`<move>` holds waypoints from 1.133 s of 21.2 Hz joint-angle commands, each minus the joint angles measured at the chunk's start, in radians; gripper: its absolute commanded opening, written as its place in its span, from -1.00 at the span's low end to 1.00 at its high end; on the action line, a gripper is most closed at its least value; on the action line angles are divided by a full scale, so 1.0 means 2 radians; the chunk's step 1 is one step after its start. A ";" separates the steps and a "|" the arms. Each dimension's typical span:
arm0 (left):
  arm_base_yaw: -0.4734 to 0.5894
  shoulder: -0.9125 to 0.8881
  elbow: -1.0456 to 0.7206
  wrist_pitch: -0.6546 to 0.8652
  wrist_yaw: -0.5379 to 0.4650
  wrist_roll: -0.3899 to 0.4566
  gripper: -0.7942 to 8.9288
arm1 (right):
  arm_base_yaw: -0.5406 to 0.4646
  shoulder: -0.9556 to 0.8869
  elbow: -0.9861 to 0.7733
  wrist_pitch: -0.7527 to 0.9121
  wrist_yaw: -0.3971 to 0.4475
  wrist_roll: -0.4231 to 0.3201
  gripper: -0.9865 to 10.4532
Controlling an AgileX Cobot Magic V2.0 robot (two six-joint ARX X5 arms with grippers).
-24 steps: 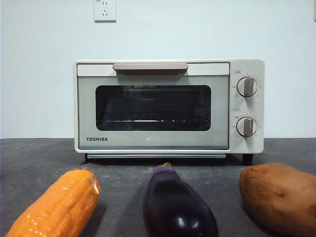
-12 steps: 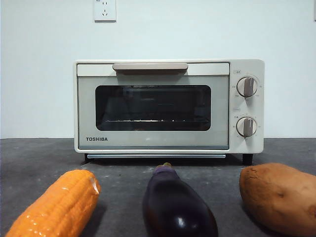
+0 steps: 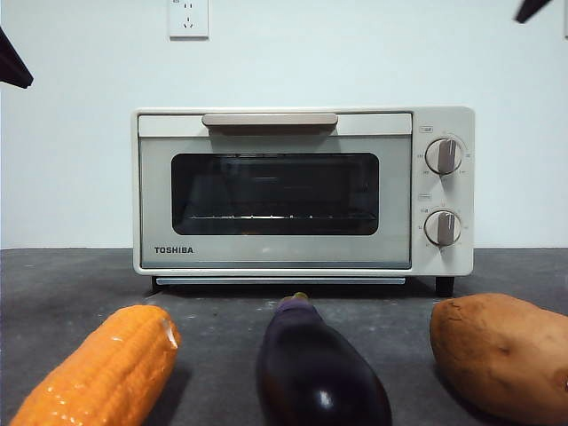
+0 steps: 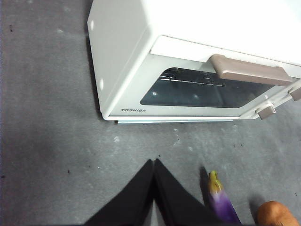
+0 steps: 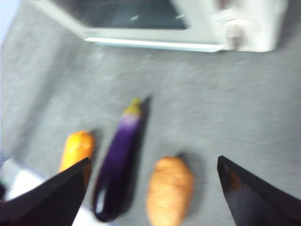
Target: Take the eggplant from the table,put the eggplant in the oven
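My gripper will put the eggplant (image 3: 319, 373) into the oven, where the oven's window shows clear space (image 3: 275, 191) above the wire rack. The eggplant will fit in whole and rest there.
The glossy purple eggplant (image 3: 319, 373) lies on the dark grey table (image 3: 222, 311), stem toward the cream Toshiba oven (image 3: 275, 191), whose door is closed. My left gripper (image 4: 154, 164) hangs shut above bare table in front of the oven's left corner, with the eggplant (image 4: 222, 200) off to one side of it. High over the vegetables, my right gripper (image 5: 153, 160) is open wide with nothing in it, and the eggplant (image 5: 117, 167) lies below between its jaws. In the front view only black arm tips show, one at the top left corner (image 3: 12, 60) and one at the top right (image 3: 532, 9).
An orange corn cob (image 3: 102, 373) lies left of the eggplant and a brown sweet potato (image 3: 501, 355) right of it, each a short gap away. The oven stands against a white wall with a socket (image 3: 189, 18).
Black arm tips have come into the front view's top left and top right corners. The oven and the three vegetables have not moved.
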 commanded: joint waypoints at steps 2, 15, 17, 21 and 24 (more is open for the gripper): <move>-0.006 0.004 0.010 0.004 0.003 0.010 -0.82 | 0.074 0.041 0.007 0.035 -0.006 0.049 -0.07; -0.009 0.004 0.010 0.003 0.003 0.010 -0.82 | 0.350 0.301 0.104 0.053 0.224 0.138 -0.07; -0.009 0.004 0.010 0.003 0.003 0.010 -0.82 | 0.365 0.337 0.109 0.056 0.241 0.155 -0.07; -0.009 0.004 0.010 0.003 0.003 0.010 -0.82 | 0.378 0.400 0.109 0.077 0.243 0.171 -0.07; -0.009 0.004 0.010 0.003 0.003 0.012 -0.82 | 0.381 0.435 0.109 0.096 0.242 0.171 -0.07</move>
